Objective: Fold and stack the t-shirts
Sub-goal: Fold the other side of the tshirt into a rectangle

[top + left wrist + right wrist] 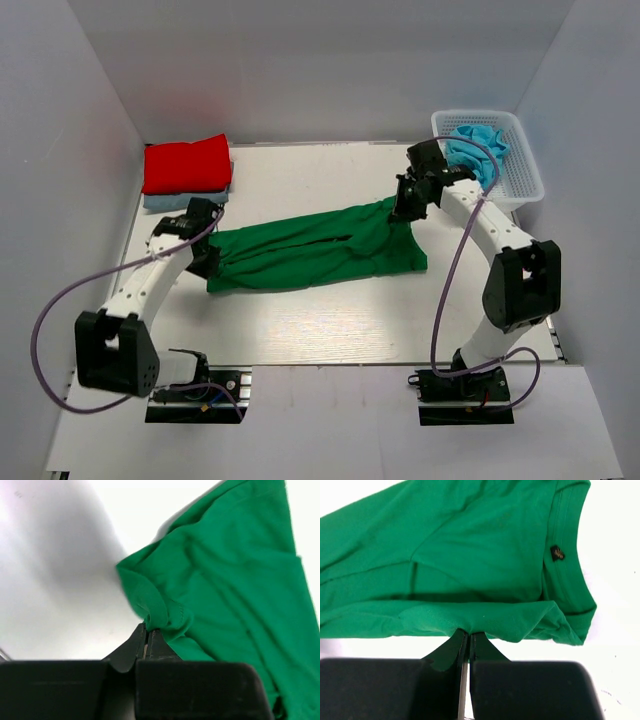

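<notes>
The dark green t-shirt lies crosswise with its hem (222, 279) by the left gripper alone, so the robot's left gripper should swing the hem to the front (255, 335) before folding.
A dark green t-shirt (320, 250) lies stretched across the middle of the table, folded lengthwise. My left gripper (204, 252) is shut on its left end; the left wrist view shows the jaws closed on a bunched hem (162, 615). My right gripper (405, 208) is shut on its right far edge; the right wrist view shows the cloth edge (470, 622) pinched, with the collar and label (557, 553) beyond. A folded red t-shirt (186, 164) lies on a folded pale blue one (172, 200) at the back left. A turquoise t-shirt (480, 145) sits in the basket.
A white plastic mesh basket (524, 180) stands at the back right corner beside my right arm. White walls enclose the table on three sides. Purple cables loop from both arms.
</notes>
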Tool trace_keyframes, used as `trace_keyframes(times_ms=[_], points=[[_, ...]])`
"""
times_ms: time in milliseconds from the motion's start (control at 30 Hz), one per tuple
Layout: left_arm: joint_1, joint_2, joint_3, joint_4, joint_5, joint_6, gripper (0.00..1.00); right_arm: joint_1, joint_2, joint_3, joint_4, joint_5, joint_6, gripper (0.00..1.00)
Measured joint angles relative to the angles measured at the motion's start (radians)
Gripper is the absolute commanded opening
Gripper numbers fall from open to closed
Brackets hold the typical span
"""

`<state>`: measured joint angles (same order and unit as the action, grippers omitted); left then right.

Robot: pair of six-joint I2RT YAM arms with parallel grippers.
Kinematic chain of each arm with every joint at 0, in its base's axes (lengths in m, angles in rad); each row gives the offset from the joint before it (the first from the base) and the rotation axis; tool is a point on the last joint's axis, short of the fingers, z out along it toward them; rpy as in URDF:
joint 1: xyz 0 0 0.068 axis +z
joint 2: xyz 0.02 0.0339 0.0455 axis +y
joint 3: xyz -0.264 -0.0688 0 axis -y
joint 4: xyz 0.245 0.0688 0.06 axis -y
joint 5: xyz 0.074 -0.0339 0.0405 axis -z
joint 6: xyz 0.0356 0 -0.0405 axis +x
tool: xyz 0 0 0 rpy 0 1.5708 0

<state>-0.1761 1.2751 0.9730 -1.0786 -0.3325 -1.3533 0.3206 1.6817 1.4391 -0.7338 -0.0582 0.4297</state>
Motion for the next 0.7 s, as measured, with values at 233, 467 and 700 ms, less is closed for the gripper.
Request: trace_keyframes(times_ms=[233, 467, 700], points=[[0.036, 0.230, 0.114, 0.037, -0.008, 0.003, 0.03, -0.015, 0.082, 0.076, 0.012, 0.012, 0.011, 0.00], [0.095, 0.355, 0.212, 0.056, -0.012, 0.018, 1.00, -0.037, 0.262, 0.258, 0.003, 0.056, 0.039, 0.59], [0.150, 0.400, 0.347, 0.013, -0.023, 0.040, 1.00, -0.053, 0.400, 0.447, 0.006, 0.010, 0.005, 0.74]])
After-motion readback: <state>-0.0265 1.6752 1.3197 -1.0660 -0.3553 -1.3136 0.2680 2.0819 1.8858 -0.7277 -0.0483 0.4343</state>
